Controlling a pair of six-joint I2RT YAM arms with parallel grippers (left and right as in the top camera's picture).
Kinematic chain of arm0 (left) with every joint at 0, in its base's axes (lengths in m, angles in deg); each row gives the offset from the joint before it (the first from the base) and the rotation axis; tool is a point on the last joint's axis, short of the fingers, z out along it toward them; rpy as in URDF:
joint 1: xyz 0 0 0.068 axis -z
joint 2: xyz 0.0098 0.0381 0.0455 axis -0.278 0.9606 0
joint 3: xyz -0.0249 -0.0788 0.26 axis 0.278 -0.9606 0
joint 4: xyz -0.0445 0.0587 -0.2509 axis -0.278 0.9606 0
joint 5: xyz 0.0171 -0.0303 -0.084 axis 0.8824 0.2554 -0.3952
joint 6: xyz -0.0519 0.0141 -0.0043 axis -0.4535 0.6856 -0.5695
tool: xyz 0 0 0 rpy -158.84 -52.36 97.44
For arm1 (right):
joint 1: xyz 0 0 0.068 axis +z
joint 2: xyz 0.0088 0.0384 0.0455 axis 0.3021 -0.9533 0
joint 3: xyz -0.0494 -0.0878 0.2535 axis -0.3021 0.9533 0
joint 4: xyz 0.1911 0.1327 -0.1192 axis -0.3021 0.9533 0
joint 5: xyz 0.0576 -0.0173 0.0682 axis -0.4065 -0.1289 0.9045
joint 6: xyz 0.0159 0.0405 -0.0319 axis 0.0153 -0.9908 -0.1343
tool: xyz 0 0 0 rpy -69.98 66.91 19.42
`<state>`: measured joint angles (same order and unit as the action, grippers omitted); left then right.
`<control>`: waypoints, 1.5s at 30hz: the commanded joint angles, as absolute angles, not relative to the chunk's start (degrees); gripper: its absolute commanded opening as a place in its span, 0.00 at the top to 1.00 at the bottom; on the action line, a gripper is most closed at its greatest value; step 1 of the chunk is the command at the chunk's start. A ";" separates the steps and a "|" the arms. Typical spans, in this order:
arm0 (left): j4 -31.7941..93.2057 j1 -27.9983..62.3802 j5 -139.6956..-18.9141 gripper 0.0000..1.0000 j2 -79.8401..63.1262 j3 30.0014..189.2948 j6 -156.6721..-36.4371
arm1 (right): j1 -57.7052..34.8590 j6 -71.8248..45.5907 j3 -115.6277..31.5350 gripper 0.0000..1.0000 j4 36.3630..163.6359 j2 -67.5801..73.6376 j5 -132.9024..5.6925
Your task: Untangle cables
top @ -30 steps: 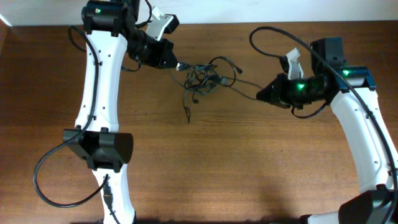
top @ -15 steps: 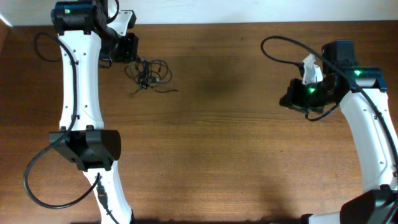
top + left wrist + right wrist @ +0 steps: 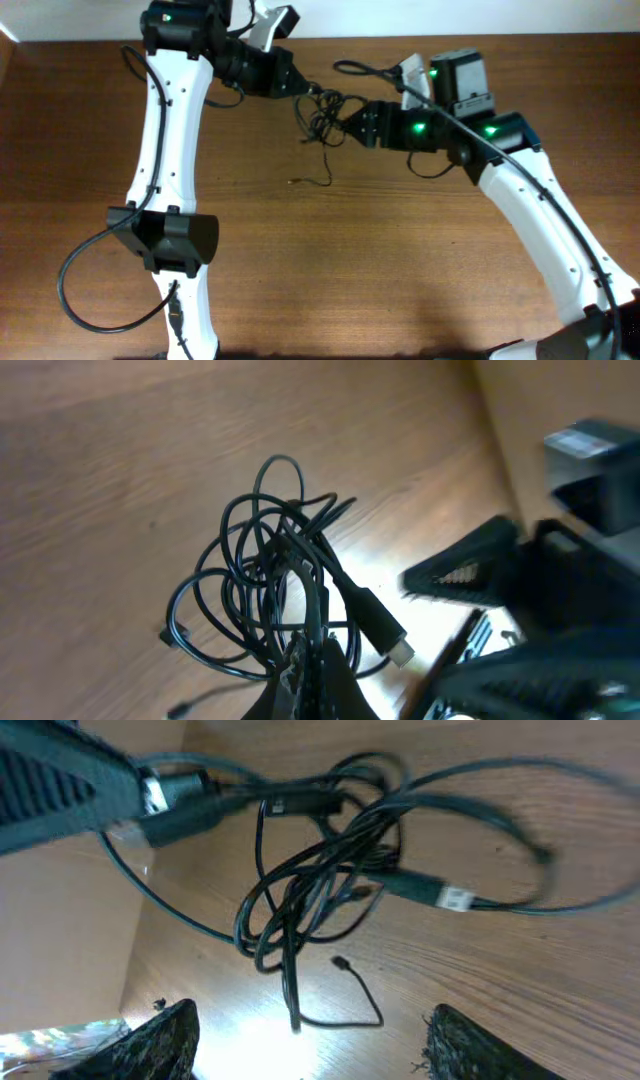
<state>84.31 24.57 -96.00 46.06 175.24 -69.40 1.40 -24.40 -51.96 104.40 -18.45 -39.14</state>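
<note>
My left gripper is holding the cables knotted in a clump (image 3: 321, 113), so next my right gripper should take hold of the clump (image 3: 334, 106) before my left gripper lets go and takes a new hold.
The cables (image 3: 325, 112) form a knotted black clump hanging just above the wooden table (image 3: 400, 260) at the back centre. My left gripper (image 3: 299, 88) is shut on strands at the clump's left side; in the left wrist view its fingers (image 3: 325, 675) pinch the cables (image 3: 275, 575) together. A silver-tipped plug (image 3: 392, 643) dangles beside them. My right gripper (image 3: 350, 120) stands open right next to the clump's right side. The right wrist view shows the cables (image 3: 320, 870) ahead of the wide-apart right gripper (image 3: 310, 1020), nothing between its fingers. One thin tail (image 3: 318, 180) trails onto the table.
The left arm's white links (image 3: 160, 150) run down the left side, and the right arm (image 3: 540, 220) crosses from the lower right. Thicker black arm cables loop at the left (image 3: 80, 290). The table's back edge (image 3: 520, 40) lies close behind the clump.
My left gripper has swung back right from further left, carrying the clump. The right gripper has moved left up to the clump and opened.
</note>
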 commanded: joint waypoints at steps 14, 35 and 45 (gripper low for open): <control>82.39 24.68 -107.65 1.00 45.73 176.51 -73.38 | 3.12 -30.17 -52.07 0.86 96.97 -25.94 -45.89; 82.80 23.21 -58.41 0.48 45.73 176.51 -73.35 | -2.84 -19.17 -52.09 0.96 126.61 -12.98 -53.23; 82.30 18.58 -67.41 0.35 45.73 176.51 -73.35 | 12.02 -24.15 -51.98 0.43 116.21 -23.25 -53.82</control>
